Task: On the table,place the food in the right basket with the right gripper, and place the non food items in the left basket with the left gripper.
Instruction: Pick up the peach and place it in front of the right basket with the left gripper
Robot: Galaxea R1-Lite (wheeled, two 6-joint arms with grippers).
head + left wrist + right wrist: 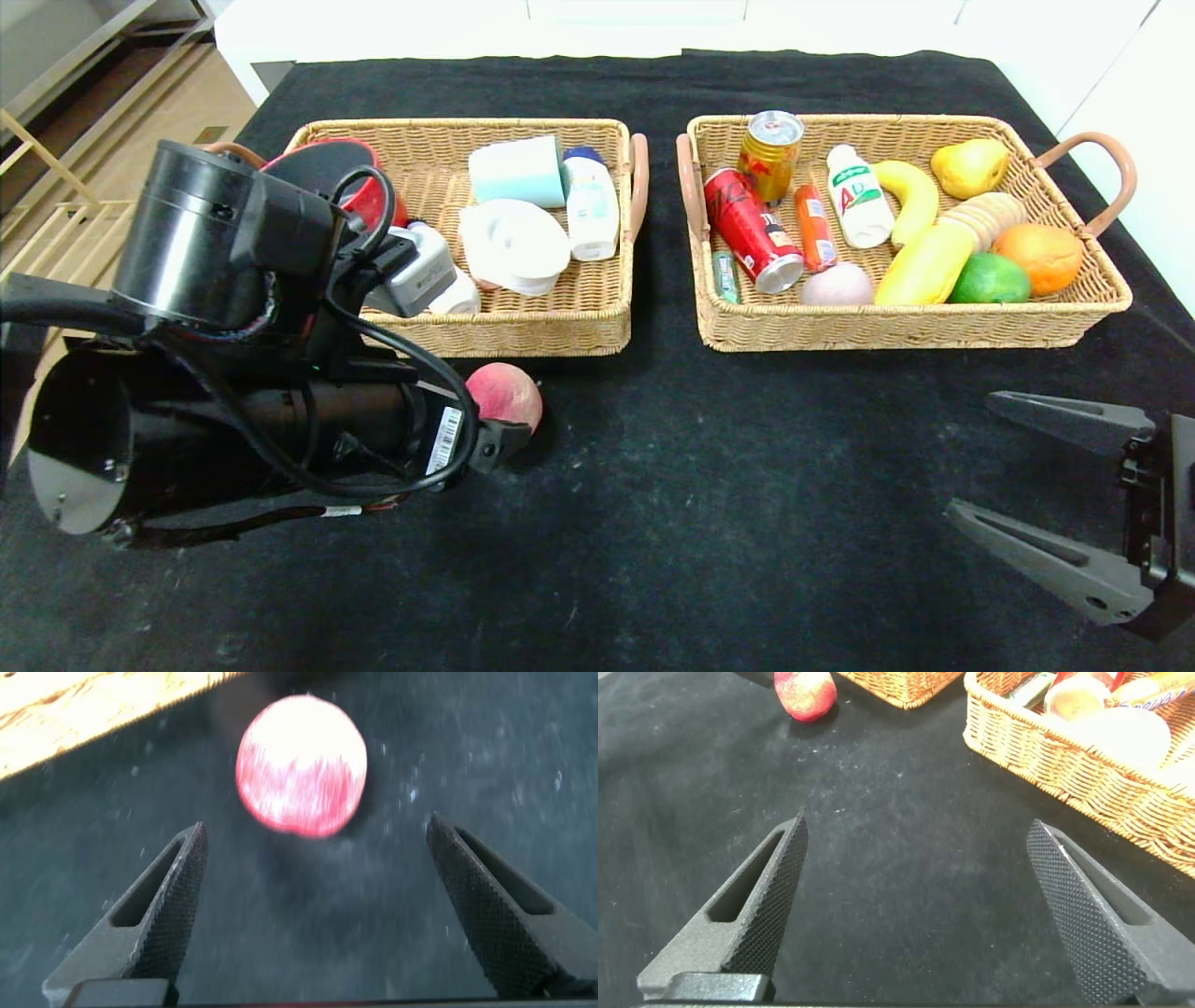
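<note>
The peach (507, 394) is a long way from my right gripper. My left gripper should bring it to the middle of the table (779, 448) for my right gripper.
A pink-red peach (504, 396) (301, 765) lies on the black table (700, 485) just in front of the left basket (523, 327). My left gripper (316, 826) is open a little short of the peach, with only cloth between its fingers. My right gripper (969, 455) (917, 823) is open and empty near the table's front right. The right basket (896, 327) holds a pale pinkish ball (836, 285), a big yellow oblong fruit (924, 266) and an orange-red sausage stick (815, 229). A white bowl (513, 245) lies in the left basket.
The right basket also holds cans (752, 229), a small white bottle (859, 196), a banana (910, 191), a pear (971, 166), a lime (990, 278) and an orange (1038, 254). The left basket has a teal block (518, 171) and a white bottle (591, 205).
</note>
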